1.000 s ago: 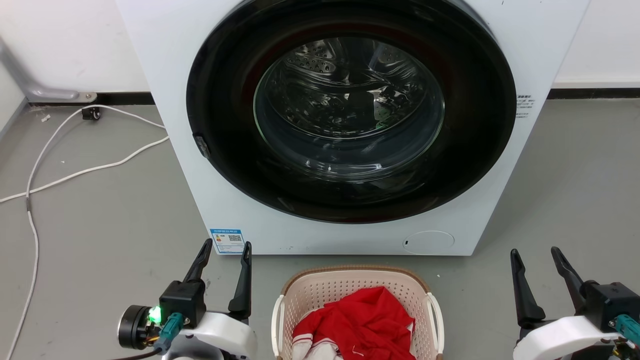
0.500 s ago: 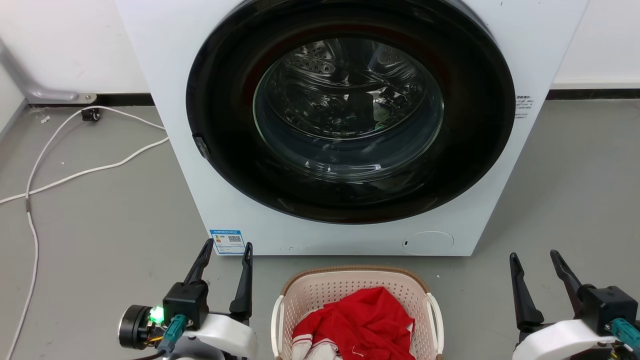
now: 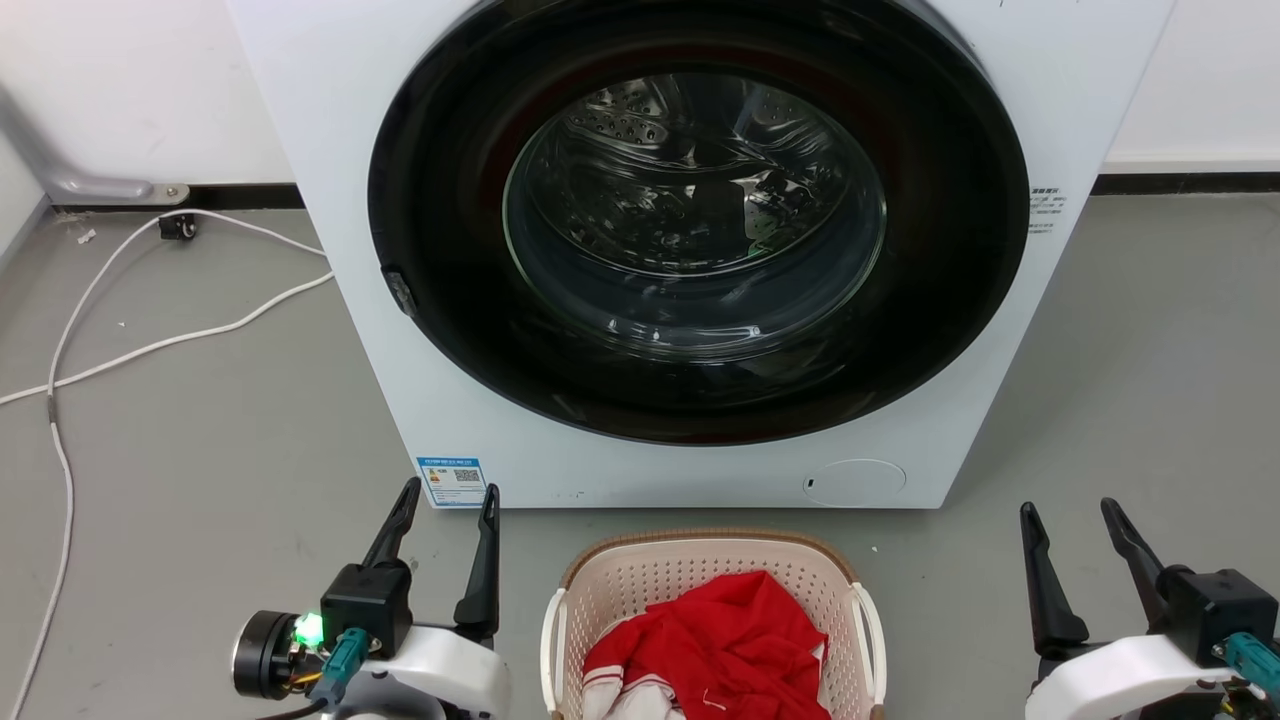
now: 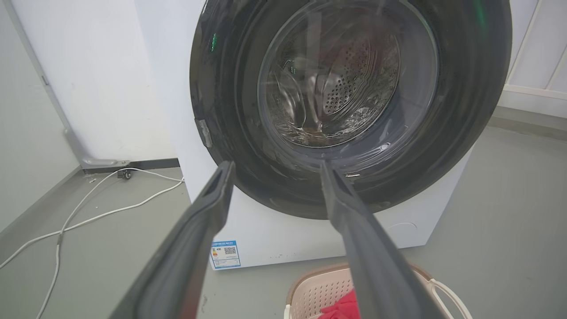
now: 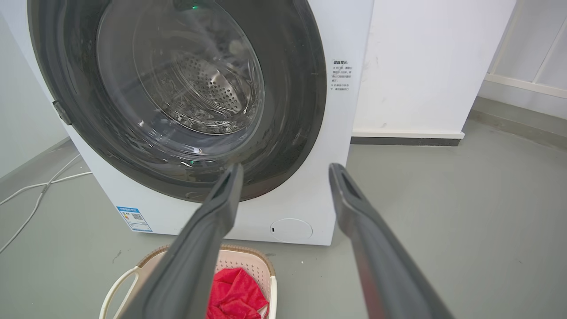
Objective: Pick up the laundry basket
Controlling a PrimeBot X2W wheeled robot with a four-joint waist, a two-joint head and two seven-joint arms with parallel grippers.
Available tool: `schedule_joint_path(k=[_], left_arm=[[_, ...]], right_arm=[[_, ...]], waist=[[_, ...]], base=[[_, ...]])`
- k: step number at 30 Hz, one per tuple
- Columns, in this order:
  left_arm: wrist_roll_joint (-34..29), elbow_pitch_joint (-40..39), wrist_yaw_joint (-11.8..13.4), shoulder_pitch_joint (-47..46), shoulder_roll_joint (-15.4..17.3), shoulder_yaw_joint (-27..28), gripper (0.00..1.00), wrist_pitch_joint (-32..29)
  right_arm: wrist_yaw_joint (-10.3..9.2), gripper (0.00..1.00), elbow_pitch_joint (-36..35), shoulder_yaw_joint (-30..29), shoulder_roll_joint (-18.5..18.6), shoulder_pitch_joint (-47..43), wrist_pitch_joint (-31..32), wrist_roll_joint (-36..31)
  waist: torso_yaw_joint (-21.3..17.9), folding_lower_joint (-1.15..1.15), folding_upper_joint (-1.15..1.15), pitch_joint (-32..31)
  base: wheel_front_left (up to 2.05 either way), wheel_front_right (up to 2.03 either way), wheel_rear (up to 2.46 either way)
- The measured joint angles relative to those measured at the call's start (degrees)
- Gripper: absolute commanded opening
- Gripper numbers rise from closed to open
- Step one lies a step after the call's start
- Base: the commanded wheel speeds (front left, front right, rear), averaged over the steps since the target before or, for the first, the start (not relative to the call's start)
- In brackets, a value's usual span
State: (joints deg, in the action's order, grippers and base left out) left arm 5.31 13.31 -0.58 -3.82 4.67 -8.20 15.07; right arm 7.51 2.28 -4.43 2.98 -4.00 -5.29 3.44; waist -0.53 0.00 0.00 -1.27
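Observation:
My gripper will lift the laundry basket (image 3: 716, 630), and the basket should come up level and keep the red cloth (image 3: 734, 646) in place, because the cloth lies low between opposite white side handles.
The laundry basket (image 3: 640, 577) sits on the floor at the bottom middle of the head view, cream and perforated with a brown rim and white side handles; a red cloth (image 3: 722, 645) lies in it. Its far rim also shows in the left wrist view (image 4: 316, 288) and the right wrist view (image 5: 248, 261). My left gripper (image 3: 449, 498) is open, left of the basket and apart from it. On the other side my right gripper (image 3: 1070, 512) is open too, well clear of the basket. Nothing sits between either pair of fingers.
A white washing machine (image 3: 360, 250) with a large dark round door (image 3: 700, 220) stands just behind the basket. White cables (image 3: 150, 345) trail over the grey floor at the left. Bare floor lies on both sides of the basket.
The head view has shifted very slightly. Both grippers stay open at nearly the same places, and the basket has not moved.

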Motion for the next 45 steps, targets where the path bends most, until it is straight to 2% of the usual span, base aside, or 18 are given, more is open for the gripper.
schedule_joint_path(k=[5,14,25,28,29,34,45], left_arm=[[0.77,0.47,-0.43,-0.60,-0.15,0.56,1.00,0.00],[1.16,5.42,-1.71,-6.97,-0.46,-0.45,1.00,-0.03],[4.30,15.89,-4.89,-19.65,-0.15,-1.76,1.00,-6.11],[5.61,19.83,-5.54,-22.15,0.01,-2.33,1.00,-9.22],[6.94,23.81,-6.08,-24.56,0.43,-2.94,1.00,-12.03],[9.58,30.74,-6.61,-27.94,1.08,-4.65,1.00,-16.53],[16.35,41.05,-6.92,-33.81,3.30,-10.68,1.00,-22.09]], right_arm=[[0.00,1.00,0.47,-1.07,0.00,0.47,0.38,0.75],[-0.01,1.00,2.29,-3.20,-0.01,3.67,4.91,2.23],[0.00,1.00,8.13,-2.72,-0.02,13.00,16.02,2.78],[0.00,1.00,10.85,-2.30,-0.03,15.43,18.42,2.52],[0.00,1.00,13.96,-1.52,-0.03,17.81,20.00,2.55],[0.00,1.00,20.24,0.53,0.12,21.74,22.31,3.18],[0.00,1.00,35.01,4.91,1.23,30.81,25.05,6.87]], waist=[[0.09,0.00,0.00,0.46],[0.35,0.00,0.00,3.41],[0.05,0.00,0.00,12.14],[-0.30,0.00,0.00,14.66],[-0.67,0.01,0.00,17.09],[-1.27,0.01,0.00,20.88],[-2.42,0.00,0.00,27.62]], base=[[0.00,0.00,0.00],[0.00,0.00,0.00],[0.00,0.00,0.00],[0.00,0.00,0.00],[0.00,0.00,0.00],[0.00,0.00,0.00],[0.00,0.00,0.00]])
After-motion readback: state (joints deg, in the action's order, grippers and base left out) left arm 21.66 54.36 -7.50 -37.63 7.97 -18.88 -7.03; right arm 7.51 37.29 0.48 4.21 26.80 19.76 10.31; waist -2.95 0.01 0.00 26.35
